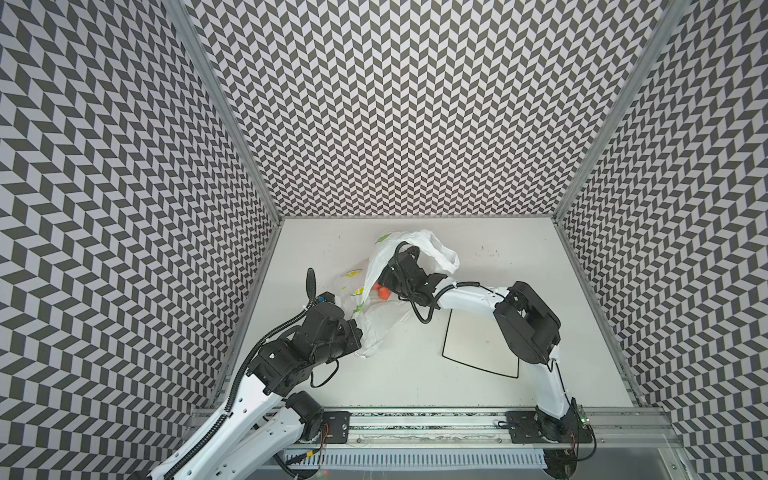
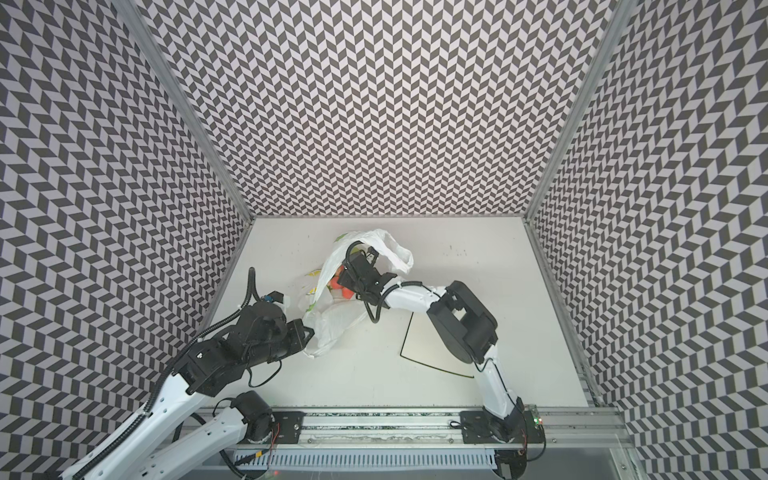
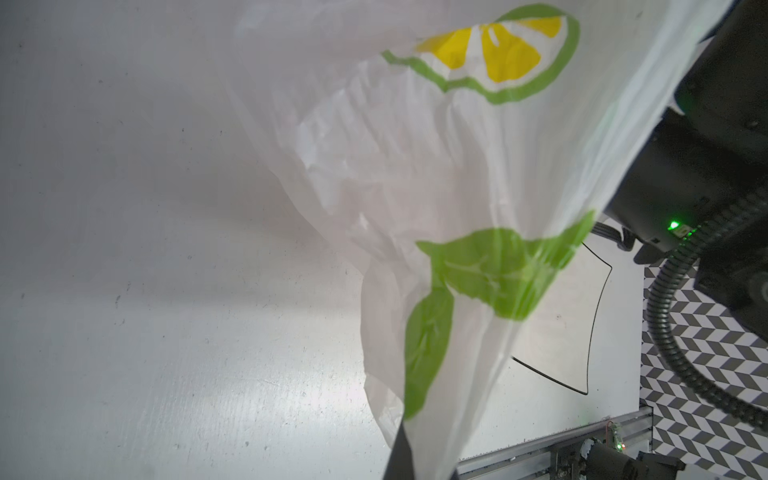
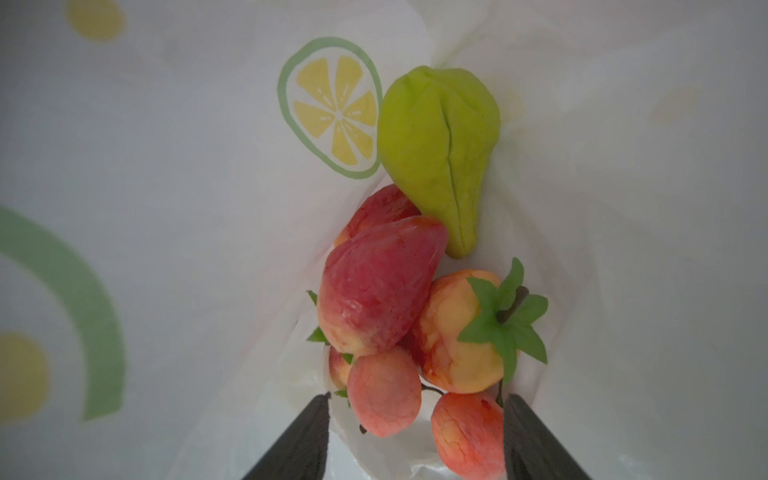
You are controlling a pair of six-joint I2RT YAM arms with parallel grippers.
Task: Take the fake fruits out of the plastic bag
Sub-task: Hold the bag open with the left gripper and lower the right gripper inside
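The stemmed round fruit's leafy top faces the right gripper's open fingers, so the robot should keep reaching deeper into the bag until they reach that fruit's sides.
The plastic bag, white with lemon prints, stands pulled open at the table's middle left. My left gripper is shut on the bag's near edge and holds it up. My right gripper is inside the bag, jaws open, with two small orange-red fruits between its fingers. Beyond them lie a red strawberry, a stemmed round fruit and a lumpy green fruit. In both top views only a patch of orange-red fruit shows.
A square white plate with a thin black rim lies flat just right of the bag, partly under my right arm. Patterned walls close in the table on three sides, and a metal rail runs along the front.
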